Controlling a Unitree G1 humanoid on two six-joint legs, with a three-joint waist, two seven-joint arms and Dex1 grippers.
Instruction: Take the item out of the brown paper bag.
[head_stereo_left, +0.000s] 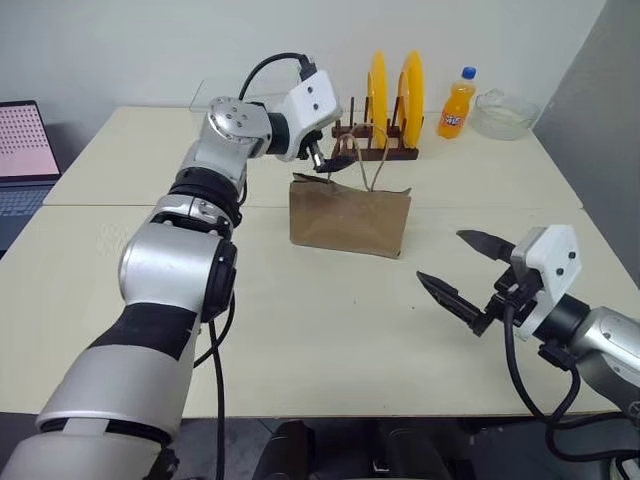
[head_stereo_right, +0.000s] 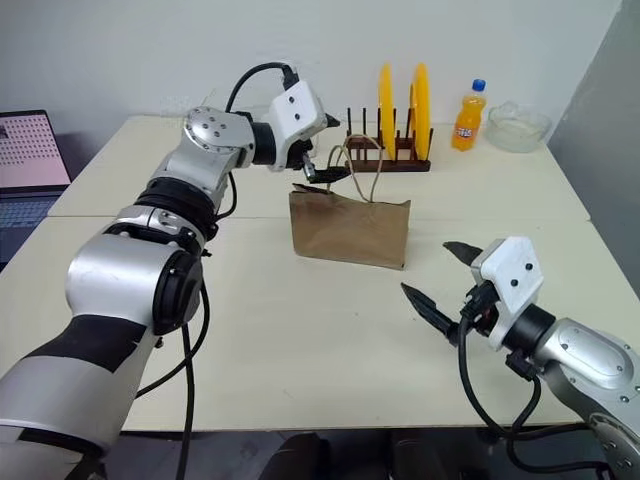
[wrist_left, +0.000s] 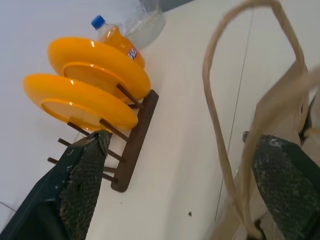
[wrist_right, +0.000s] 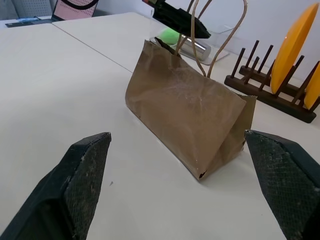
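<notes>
The brown paper bag (head_stereo_left: 348, 220) is standing on a narrow base (wrist_right: 223, 163). So it will fall over onto its broad side when I push it from behind.
The brown paper bag (head_stereo_left: 350, 218) stands upright in the middle of the table, creased, with its twine handles (head_stereo_left: 365, 160) looping up. My left gripper (head_stereo_left: 322, 165) hovers at the bag's top left corner, open. In the left wrist view one handle loop (wrist_left: 215, 100) runs through the gap between its spread fingers (wrist_left: 85, 180). My right gripper (head_stereo_left: 440, 255) is open near the table's front right, well apart from the bag and pointing toward it; the right wrist view shows the bag's side (wrist_right: 185, 120) ahead. The item is hidden from view.
Behind the bag a dark wooden rack holds two yellow plates (head_stereo_left: 390, 100). An orange soda bottle (head_stereo_left: 457, 108) and a glass bowl (head_stereo_left: 505, 112) stand at the back right. A laptop (head_stereo_left: 25, 150) sits at the far left, off the table.
</notes>
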